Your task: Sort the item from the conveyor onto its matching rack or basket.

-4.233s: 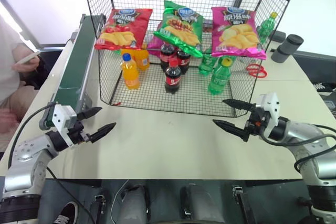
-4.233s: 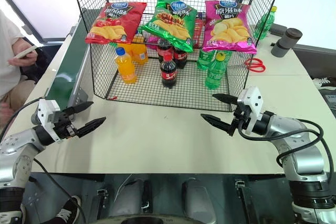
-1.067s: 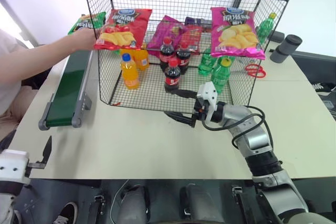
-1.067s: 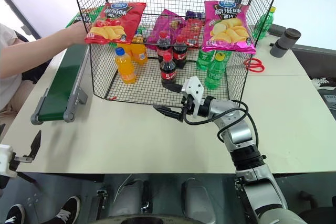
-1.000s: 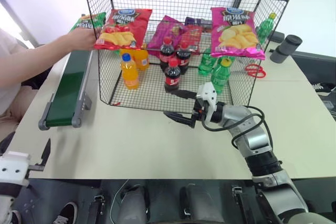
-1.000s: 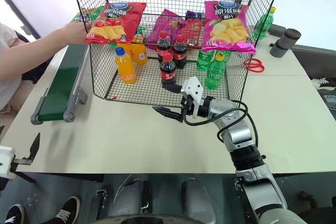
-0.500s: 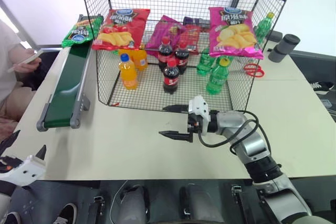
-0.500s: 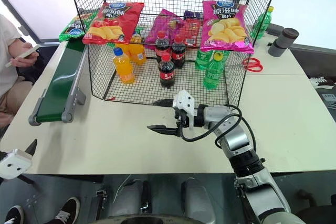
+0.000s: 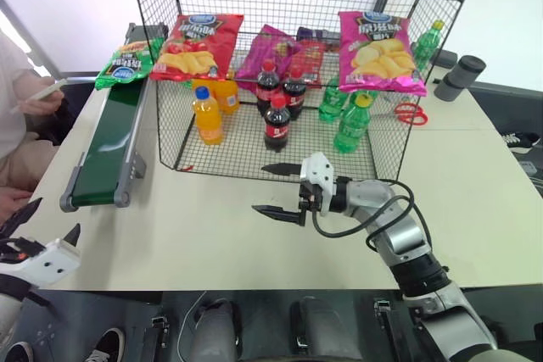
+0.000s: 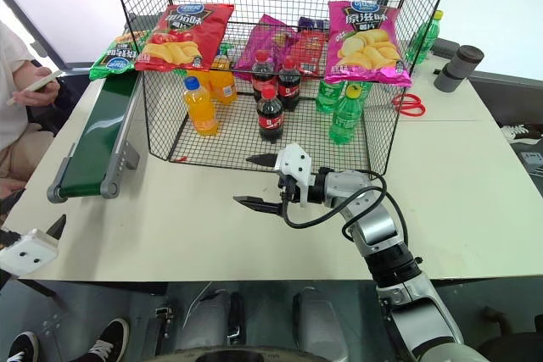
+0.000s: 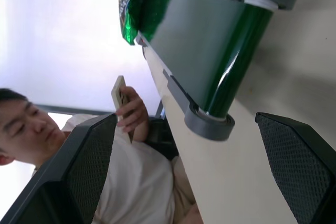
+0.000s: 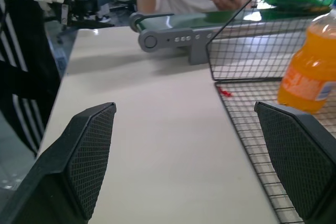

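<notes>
My left gripper is about to lift the lower end of the green crisp bag (image 9: 131, 62). The shiny front (image 9: 126, 68) bulges, so the bag will stay plump and stick out stiffly from my left gripper.
The item, a shiny green crisp bag (image 9: 125, 63), lies on the far end of the conveyor (image 9: 106, 146), a dark-green belt along the table's left side. The black wire rack (image 9: 288, 6) stands at the back middle. My left gripper (image 9: 53, 216) hangs open and empty off the table's near-left corner, well short of the conveyor's near end (image 11: 210, 124). My right gripper (image 9: 260, 188) is open and empty over the table in front of the rack, pointing left towards the conveyor (image 12: 173, 30).
A red crisp bag (image 9: 197, 47) and magenta bags (image 9: 379, 52) hang on the rack. Orange (image 9: 209, 114), cola (image 9: 277, 122) and green bottles (image 9: 349, 123) stand on its floor. Red scissors (image 9: 412, 113) lie to its right. A person (image 9: 25, 116) with a phone sits left of the conveyor.
The person's arm has drawn back from the conveyor's far end, leaving the green bag on the belt. My left gripper has rolled. My right gripper has edged left and nearer.
</notes>
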Robot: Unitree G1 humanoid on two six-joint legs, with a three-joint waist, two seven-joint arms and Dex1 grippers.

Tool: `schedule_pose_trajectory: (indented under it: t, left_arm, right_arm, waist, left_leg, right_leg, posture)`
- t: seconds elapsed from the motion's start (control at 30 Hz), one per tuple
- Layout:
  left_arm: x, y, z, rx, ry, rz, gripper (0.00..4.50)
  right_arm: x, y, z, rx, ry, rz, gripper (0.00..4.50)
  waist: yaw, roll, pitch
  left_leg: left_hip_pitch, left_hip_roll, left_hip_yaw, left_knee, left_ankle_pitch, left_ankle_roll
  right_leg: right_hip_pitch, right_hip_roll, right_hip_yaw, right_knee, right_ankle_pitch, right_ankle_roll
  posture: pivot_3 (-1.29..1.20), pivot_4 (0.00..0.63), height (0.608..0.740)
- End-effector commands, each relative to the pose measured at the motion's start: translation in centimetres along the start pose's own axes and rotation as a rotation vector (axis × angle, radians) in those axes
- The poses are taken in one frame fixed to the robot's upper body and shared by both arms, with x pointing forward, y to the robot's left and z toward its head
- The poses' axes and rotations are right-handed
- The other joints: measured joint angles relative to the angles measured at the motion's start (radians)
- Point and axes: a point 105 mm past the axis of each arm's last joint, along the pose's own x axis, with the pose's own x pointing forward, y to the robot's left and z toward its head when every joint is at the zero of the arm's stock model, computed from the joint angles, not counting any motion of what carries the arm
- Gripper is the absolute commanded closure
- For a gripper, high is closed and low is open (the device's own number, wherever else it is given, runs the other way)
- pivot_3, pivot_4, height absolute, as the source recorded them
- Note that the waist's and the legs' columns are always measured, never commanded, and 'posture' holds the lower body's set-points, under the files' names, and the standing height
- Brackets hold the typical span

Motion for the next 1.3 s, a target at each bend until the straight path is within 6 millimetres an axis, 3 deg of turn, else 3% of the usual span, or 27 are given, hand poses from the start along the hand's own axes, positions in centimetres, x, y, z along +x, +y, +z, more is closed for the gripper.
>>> schedule_pose_trajectory:
  t: [0.03, 0.77, 1.3]
  left_arm:
    - [0.2, 0.7, -0.1, 0.007, -0.001, 0.015, 0.0]
    - [1.3, 1.0, 0.7, 0.051, -0.038, -0.004, 0.0]
    - [1.1, 0.8, 0.9, 0.073, -0.055, -0.026, 0.0]
  right_arm:
    - [0.1, -0.7, 1.4, -0.056, -0.049, -0.037, 0.09]
    - [0.4, -1.3, 1.4, -0.086, -0.049, -0.073, 0.09]
    - [1.1, -0.4, 1.1, -0.094, -0.031, -0.049, 0.09]
  waist:
    - [0.0, 0.0, 0.0]
    - [0.001, 0.0, 0.0]
    - [0.002, 0.0, 0.0]
  left_leg:
    - [0.0, 0.0, 0.0, 0.0, 0.0, 0.0]
    - [0.0, 0.0, 0.002, 0.0, 0.0, 0.0]
    - [0.0, 0.0, 0.004, 0.0, 0.0, 0.0]
  right_leg:
    - [0.0, 0.0, 0.0, 0.0, 0.0, 0.0]
    - [0.0, 0.001, 0.0, 0.0, 0.0, 0.0]
    - [0.0, 0.002, 0.0, 0.0, 0.0, 0.0]
  posture:
    - [0.0, 0.15, 0.74]
    - [0.0, 0.15, 0.74]
    - [0.0, 0.15, 0.74]
